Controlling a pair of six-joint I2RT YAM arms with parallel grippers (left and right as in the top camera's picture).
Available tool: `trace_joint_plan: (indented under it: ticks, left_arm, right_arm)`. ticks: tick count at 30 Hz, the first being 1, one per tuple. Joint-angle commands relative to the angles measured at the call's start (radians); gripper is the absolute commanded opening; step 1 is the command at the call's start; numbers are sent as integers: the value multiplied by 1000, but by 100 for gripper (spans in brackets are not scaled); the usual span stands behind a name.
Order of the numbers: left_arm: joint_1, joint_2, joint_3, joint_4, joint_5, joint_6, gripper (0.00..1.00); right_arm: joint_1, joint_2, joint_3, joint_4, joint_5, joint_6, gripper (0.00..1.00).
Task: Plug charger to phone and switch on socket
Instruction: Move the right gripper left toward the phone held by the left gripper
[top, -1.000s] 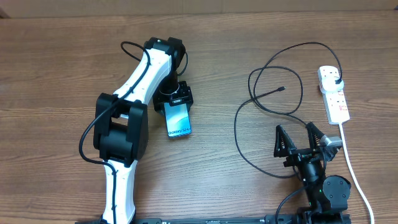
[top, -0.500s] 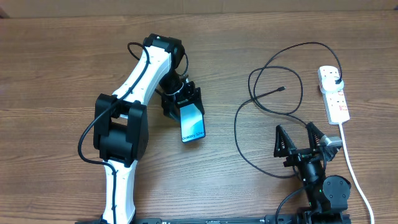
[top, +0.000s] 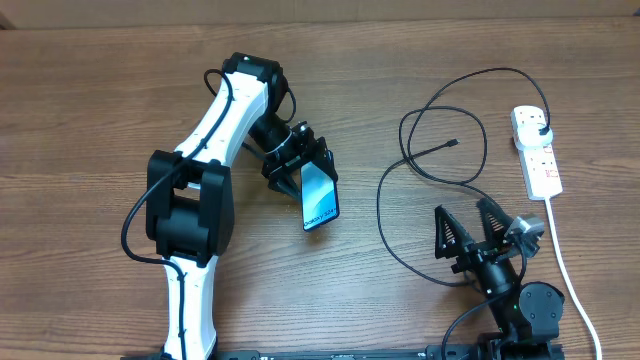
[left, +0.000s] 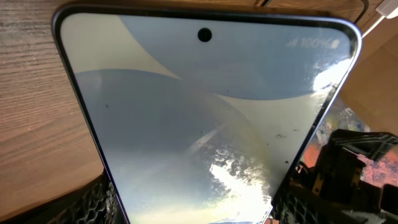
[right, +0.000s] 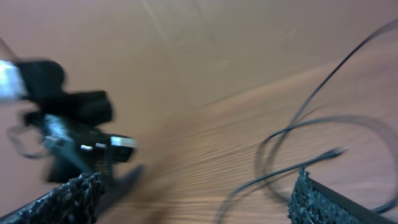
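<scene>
My left gripper is holding the phone near its top end, and the bottom end sticks out free, so my right gripper should next grab the phone by its free bottom end.
My left gripper is shut on the top end of the phone, whose light blue lit screen faces up, slanting down to the right over the table. In the left wrist view the phone's screen fills the frame between my fingers. The charger is a thin black cable looping on the right, its small connector tip lying free and its white plug in the socket, a white power strip at the far right. My right gripper is open and empty below the cable loop; its blurred wrist view shows the cable.
The socket's white cord runs down the right side toward the front edge. The left arm stretches across the left half of the wooden table. The right arm's base sits at the front right.
My left gripper has carried the phone to the right and turned it, its lower end swinging toward the cable. My right gripper has shifted slightly left and tilted.
</scene>
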Motion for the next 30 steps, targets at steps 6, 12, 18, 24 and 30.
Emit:
trace_joint_plan:
  ticks: [6,12,18,24,30]
  left_arm:
    - [8,9,29,-14,56,30,48]
    - [8,9,29,-14,56,30,48]
    - [8,9,29,-18,56,30,49]
    - [8,9,29,-24,56,30,49]
    - [8,9,29,-24,56,30,49]
  right_arm:
    - [1,-8,-11,16,-166,643,100]
    - [0,-8,-10,49,-95,613,100]
    - [0,-7,22,-6,-115,536,100]
    - [0,64,195,-294,24,534,99]
    - [1,280,444,-493,55,533,99]
